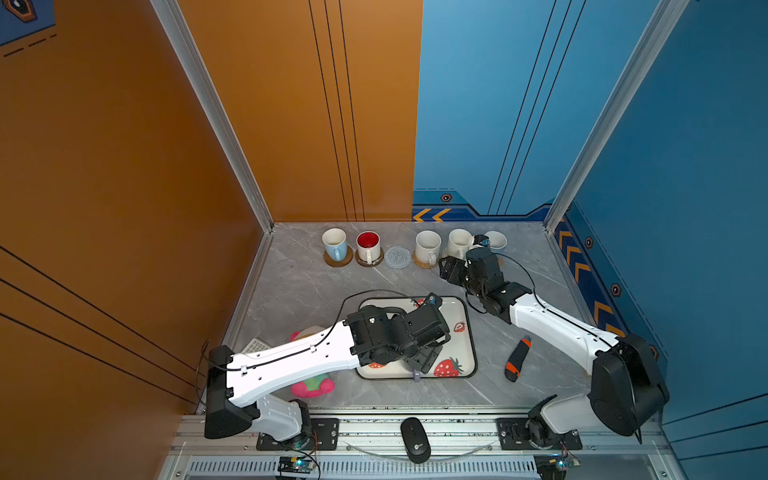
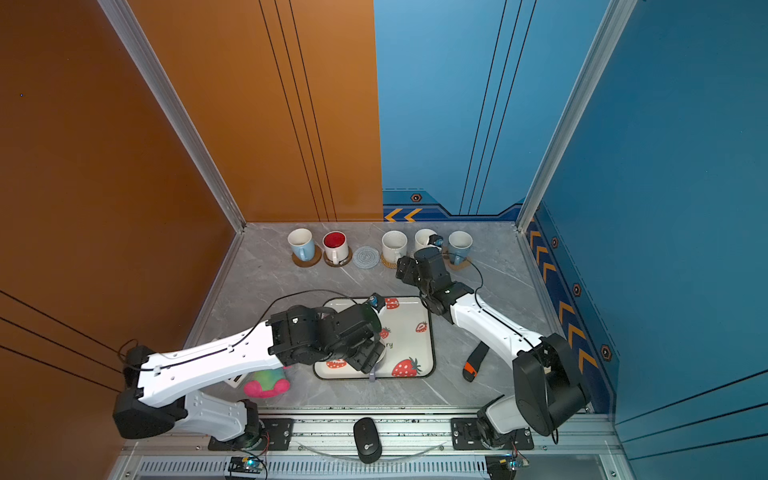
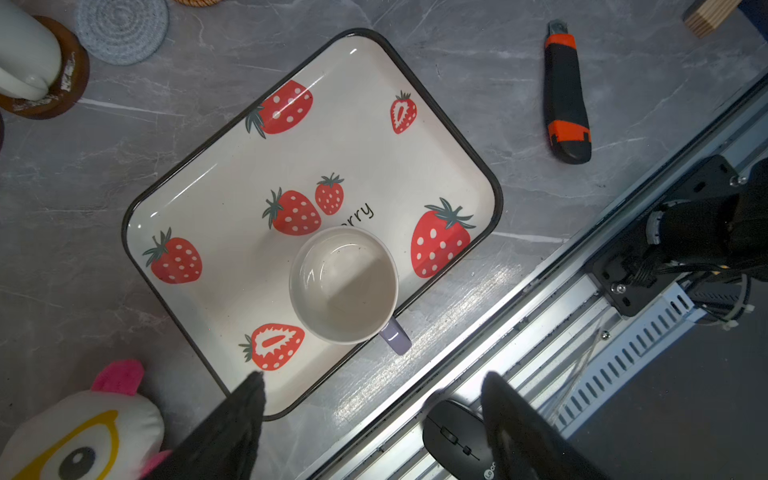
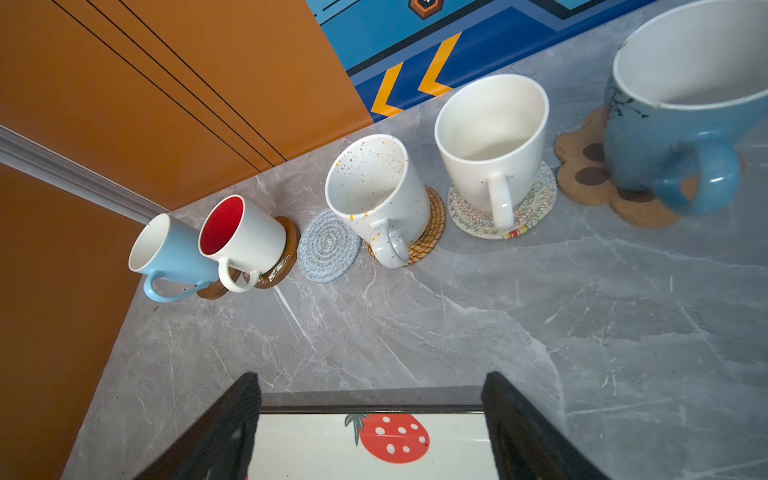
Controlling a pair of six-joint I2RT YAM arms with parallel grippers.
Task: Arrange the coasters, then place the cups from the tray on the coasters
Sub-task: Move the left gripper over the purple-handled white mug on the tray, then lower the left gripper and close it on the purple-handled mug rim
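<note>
The lavender cup's handle (image 1: 417,376) points over the tray's front rim toward the robot's open left gripper, so that gripper should now go down until both its fingers are on either side of the handle.
A white cup with a lavender handle (image 3: 343,286) stands alone on the strawberry tray (image 3: 208,199) near its front edge, handle (image 3: 395,336) over the rim. My left gripper (image 3: 374,376) hovers open above that edge, empty. Along the back wall five cups sit on coasters: light blue (image 4: 174,253), red-inside white (image 4: 245,237), speckled white (image 4: 374,191), plain white (image 4: 490,137) and blue (image 4: 685,124) on the paw coaster (image 4: 582,166). The grey coaster (image 4: 328,245) lies bare between the second and third. My right gripper (image 4: 372,376) is open over the tray's far rim (image 4: 316,449).
An orange-and-black utility knife (image 1: 517,359) lies right of the tray. A plush toy (image 1: 311,384) sits under the left arm at the front left. A black mouse (image 1: 415,439) rests on the front rail. Walls close the back and sides.
</note>
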